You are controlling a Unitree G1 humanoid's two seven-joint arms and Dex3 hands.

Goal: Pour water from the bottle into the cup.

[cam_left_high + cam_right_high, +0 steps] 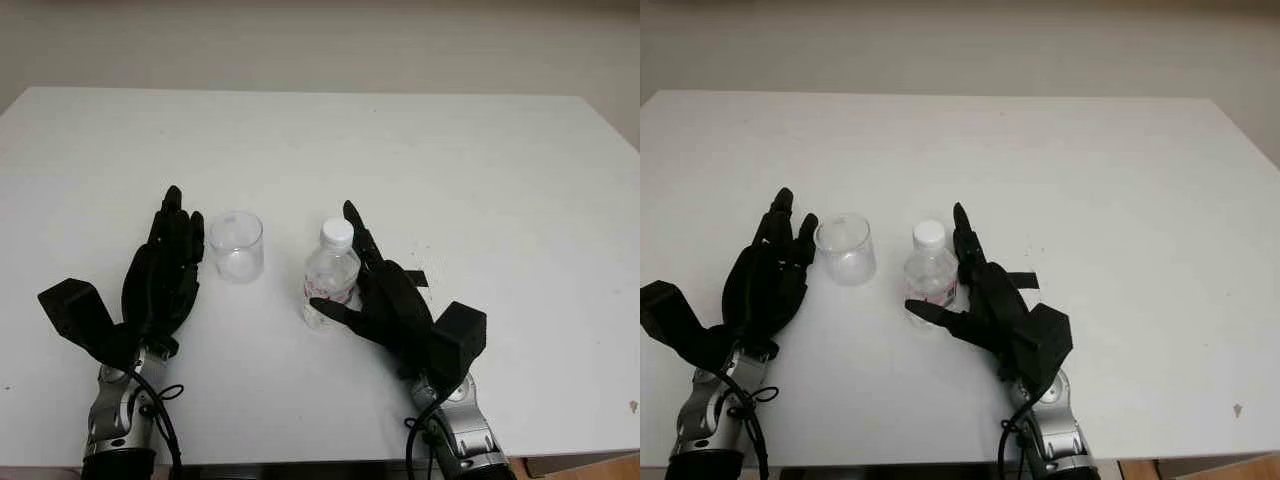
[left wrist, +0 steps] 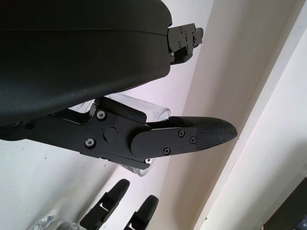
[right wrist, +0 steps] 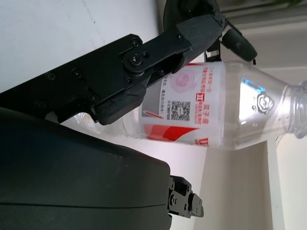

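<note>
I expect the water bottle [image 1: 331, 277] to keep its water in when I tip it toward the cup, because a white cap [image 1: 337, 232] closes the bottle's neck.
A small clear water bottle [image 1: 328, 278] with a white cap [image 1: 338, 232] and a red-and-white label [image 3: 192, 103] stands upright near the table's front. Left of it stands an empty clear cup [image 1: 237, 246]. My right hand [image 1: 343, 268] is open right beside the bottle: its long fingers [image 1: 357, 232] run up the bottle's right side and its thumb [image 1: 330, 311] reaches across in front of the base. My left hand [image 1: 183, 214] is open just left of the cup, its fingertips level with the rim. The cup [image 2: 156, 113] shows behind one left finger [image 2: 206, 134].
Everything sits on a white table [image 1: 400, 140] that runs far back and to both sides. Its front edge lies just below both wrists. A pale wall rises behind the table's far edge.
</note>
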